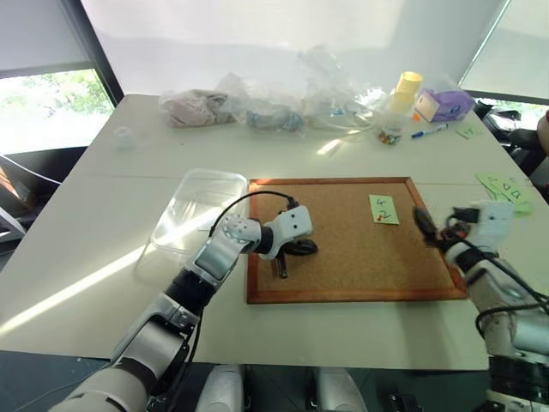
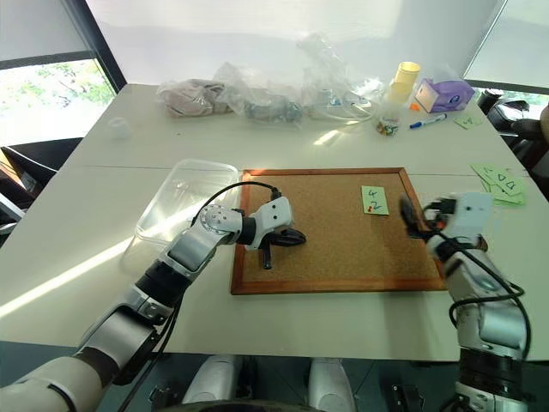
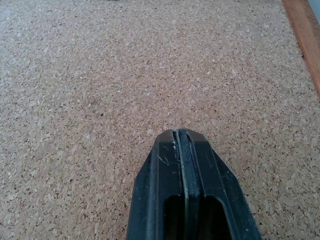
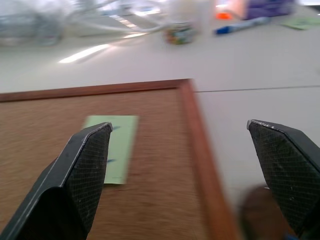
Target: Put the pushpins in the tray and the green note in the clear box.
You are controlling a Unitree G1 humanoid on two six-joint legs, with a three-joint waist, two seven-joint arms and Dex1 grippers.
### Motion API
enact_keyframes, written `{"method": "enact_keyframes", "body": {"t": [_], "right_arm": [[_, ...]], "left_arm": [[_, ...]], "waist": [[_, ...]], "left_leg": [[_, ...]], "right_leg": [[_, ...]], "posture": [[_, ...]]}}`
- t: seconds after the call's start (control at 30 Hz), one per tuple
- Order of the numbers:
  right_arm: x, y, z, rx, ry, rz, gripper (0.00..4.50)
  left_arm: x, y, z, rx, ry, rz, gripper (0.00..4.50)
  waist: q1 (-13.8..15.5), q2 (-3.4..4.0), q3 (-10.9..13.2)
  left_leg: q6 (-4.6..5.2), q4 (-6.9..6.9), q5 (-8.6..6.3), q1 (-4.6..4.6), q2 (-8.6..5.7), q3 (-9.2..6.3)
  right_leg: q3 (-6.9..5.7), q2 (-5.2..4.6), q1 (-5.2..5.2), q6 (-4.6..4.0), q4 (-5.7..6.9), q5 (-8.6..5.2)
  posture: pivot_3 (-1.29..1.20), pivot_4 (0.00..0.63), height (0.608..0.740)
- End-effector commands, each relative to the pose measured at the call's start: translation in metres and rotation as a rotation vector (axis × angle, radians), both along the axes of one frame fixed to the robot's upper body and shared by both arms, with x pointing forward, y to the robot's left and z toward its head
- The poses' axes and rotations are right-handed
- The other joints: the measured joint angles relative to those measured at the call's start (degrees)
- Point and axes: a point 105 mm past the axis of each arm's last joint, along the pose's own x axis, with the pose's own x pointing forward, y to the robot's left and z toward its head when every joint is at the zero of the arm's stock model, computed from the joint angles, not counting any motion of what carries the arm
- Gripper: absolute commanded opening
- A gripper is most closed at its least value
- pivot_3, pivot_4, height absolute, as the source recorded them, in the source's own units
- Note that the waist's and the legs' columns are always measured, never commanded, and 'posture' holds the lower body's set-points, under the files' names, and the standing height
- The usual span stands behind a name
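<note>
The pushpin stands free at the green note's near edge, so the robot's right gripper keeps moving its open fingers toward the pushpin until they close around it.
The green note, marked "4 2", lies on the right part of the orange-framed corkboard. One orange pushpin sits at its near edge. My right gripper hovers open at the board's right rim, just right of the note, with nothing between its fingers. A blurred dark brown shape lies on the table just outside the frame under that gripper. My left gripper is shut and empty, low over the board's left part. The clear box stands left of the board.
Along the table's far edge lie crumpled plastic bags, a yellow cup stack, a small jar of coloured bits, a blue marker and a purple box. More pale-green slips lie at the right.
</note>
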Motion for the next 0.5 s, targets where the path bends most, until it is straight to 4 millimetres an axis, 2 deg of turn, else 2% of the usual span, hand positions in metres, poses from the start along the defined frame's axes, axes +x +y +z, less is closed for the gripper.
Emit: {"method": "enact_keyframes", "body": {"t": [0.03,0.17,0.5], "right_arm": [[0.008,0.021,0.008,-0.005,-0.029,0.075,4.46],[0.018,0.031,-0.003,-0.007,-0.010,0.092,4.46],[0.025,0.037,-0.020,0.020,0.030,0.099,4.46]], "left_arm": [[-0.007,0.000,-0.017,0.056,0.040,-0.014,0.00],[-0.006,0.001,-0.017,0.055,0.038,-0.009,0.00],[-0.006,0.002,-0.017,0.059,0.037,-0.006,0.00]], "waist": [[0.1,0.00,0.0],[0.1,-0.01,0.0],[0.0,-0.01,0.0]], "left_leg": [[0.00,0.00,0.00,-0.02,0.00,0.00],[0.02,0.00,-0.01,-0.06,-0.02,-0.02],[0.02,0.00,-0.01,-0.05,-0.03,-0.03]], "right_leg": [[0.00,0.00,-0.01,0.00,-0.01,0.00],[-0.01,0.00,-0.01,0.00,-0.04,0.00],[-0.01,0.01,-0.01,0.00,-0.04,0.00]], "posture": [[0.00,0.150,0.737],[0.00,0.150,0.737],[0.00,0.150,0.737]]}}
